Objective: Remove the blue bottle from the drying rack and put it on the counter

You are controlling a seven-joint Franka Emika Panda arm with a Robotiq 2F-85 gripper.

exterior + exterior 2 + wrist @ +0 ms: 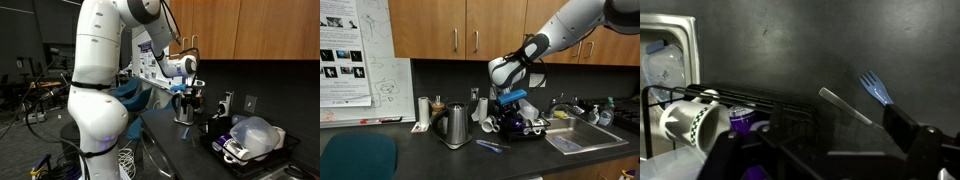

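I should keep my gripper's open fingers, lined up with the blue bottle's narrow width (743, 122), moving toward its purple body (739, 111) until they straddle the bottle, then close them.
The blue bottle (740, 121) shows in the wrist view as a small violet cylinder with a paler end. It lies in the black drying rack (760, 103) beside a checked mug (690, 122). My gripper (815, 150) is open and empty, its dark fingers wide apart over the rack's near edge, with the bottle to the left of the jaws. In both exterior views the gripper (190, 95) (510, 106) hangs just above the rack (285, 150) (535, 130) on the dark counter (420, 155). The bottle shows there as a small violet shape in the rack.
A steel jug (455, 125) stands on the counter beside the rack. A blue fork (875, 88) and a steel utensil (845, 105) lie on the counter beyond the rack. A translucent white bowl (255, 133) sits in the rack. A sink (575, 140) adjoins the rack.
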